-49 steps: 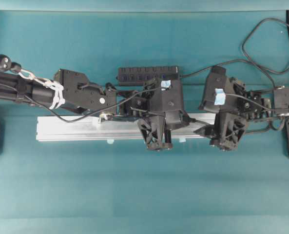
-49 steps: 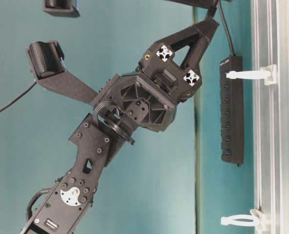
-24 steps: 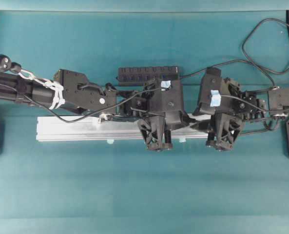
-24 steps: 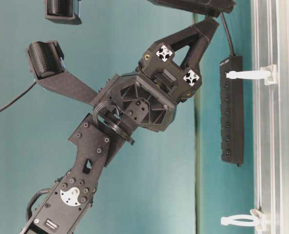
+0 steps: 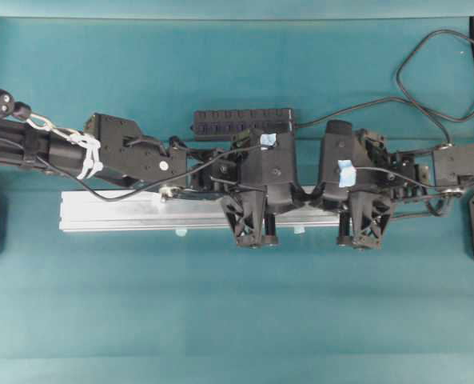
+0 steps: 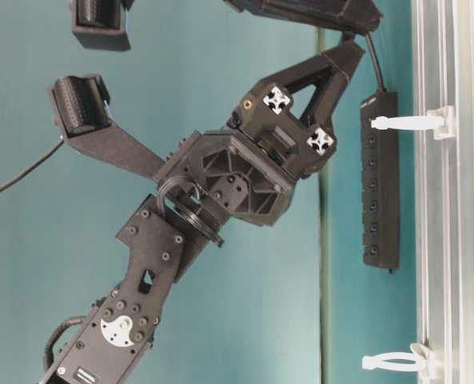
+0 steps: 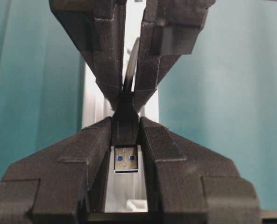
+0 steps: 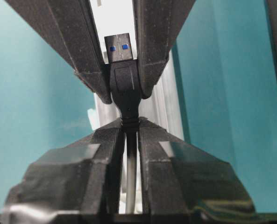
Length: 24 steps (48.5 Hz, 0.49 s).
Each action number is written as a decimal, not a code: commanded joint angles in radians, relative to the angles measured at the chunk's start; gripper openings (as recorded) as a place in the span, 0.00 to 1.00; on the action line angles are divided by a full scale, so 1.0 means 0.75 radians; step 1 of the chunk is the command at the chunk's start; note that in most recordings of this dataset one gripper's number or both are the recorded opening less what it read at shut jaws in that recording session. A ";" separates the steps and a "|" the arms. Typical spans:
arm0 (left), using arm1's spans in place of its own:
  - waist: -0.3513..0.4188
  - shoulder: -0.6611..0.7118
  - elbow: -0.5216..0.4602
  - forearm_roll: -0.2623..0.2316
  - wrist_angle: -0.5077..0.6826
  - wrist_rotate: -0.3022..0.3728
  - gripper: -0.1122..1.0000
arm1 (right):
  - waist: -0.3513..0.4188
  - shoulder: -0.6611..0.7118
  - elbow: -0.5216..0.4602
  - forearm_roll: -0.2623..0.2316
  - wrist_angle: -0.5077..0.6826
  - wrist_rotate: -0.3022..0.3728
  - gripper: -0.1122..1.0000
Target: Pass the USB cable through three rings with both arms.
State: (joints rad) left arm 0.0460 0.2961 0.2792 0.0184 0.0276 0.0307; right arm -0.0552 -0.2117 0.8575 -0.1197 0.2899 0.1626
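My left gripper is covering the plug (image 7: 125,135) that must go into the white ring (image 6: 410,122), so it should open and move away while my right gripper feeds the plug.
The USB cable's plug (image 7: 125,158) sits between my left gripper's (image 7: 125,123) jaws, which are shut on its black body, metal tip facing the camera. My right gripper (image 7: 127,95) faces it nose to nose. In the right wrist view the right gripper (image 8: 130,125) is shut on the thin cord just behind the plug (image 8: 124,77), while the left gripper (image 8: 123,86) clamps the plug above. Overhead, the left gripper (image 5: 302,194) and right gripper (image 5: 320,200) meet over the silver rail (image 5: 141,212). Two white rings (image 6: 400,122) (image 6: 388,362) stand on the rail (image 6: 452,240); one is below the grippers, and only the other stands apart from them.
A black multi-port hub strip (image 5: 243,122) lies just behind the rail, and its cord loops to the back right (image 5: 416,60). Teal cloth covers the table. Black frame posts stand at the left and right edges.
The right gripper has slid left up to the left gripper and closed on the cord behind the plug. The left gripper kept its grip and shifted slightly.
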 commanded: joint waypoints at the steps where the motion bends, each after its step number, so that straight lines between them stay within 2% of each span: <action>1: -0.004 -0.027 -0.006 0.002 -0.008 0.002 0.30 | 0.004 0.004 -0.033 -0.002 0.008 -0.016 0.04; 9: -0.004 -0.029 -0.006 0.002 -0.006 -0.002 0.32 | 0.008 0.025 -0.039 -0.004 0.039 -0.033 0.04; 11: -0.004 -0.033 -0.002 0.002 -0.002 -0.006 0.40 | 0.008 0.029 -0.043 -0.002 0.047 -0.041 0.04; 17: -0.006 -0.063 0.031 0.002 0.006 -0.012 0.74 | 0.008 0.051 -0.059 -0.002 0.074 -0.065 0.04; 20: -0.006 -0.096 0.055 0.002 0.010 -0.014 0.88 | 0.008 0.063 -0.072 -0.004 0.090 -0.072 0.04; 22: -0.006 -0.119 0.074 0.002 0.010 -0.012 0.91 | 0.008 0.076 -0.078 -0.004 0.102 -0.074 0.04; 24: -0.002 -0.147 0.098 0.002 0.012 -0.012 0.88 | 0.008 0.090 -0.086 -0.002 0.117 -0.076 0.04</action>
State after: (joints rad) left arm 0.0445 0.2424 0.3405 0.0184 0.0383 0.0215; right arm -0.0522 -0.1534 0.8145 -0.1197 0.3666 0.1166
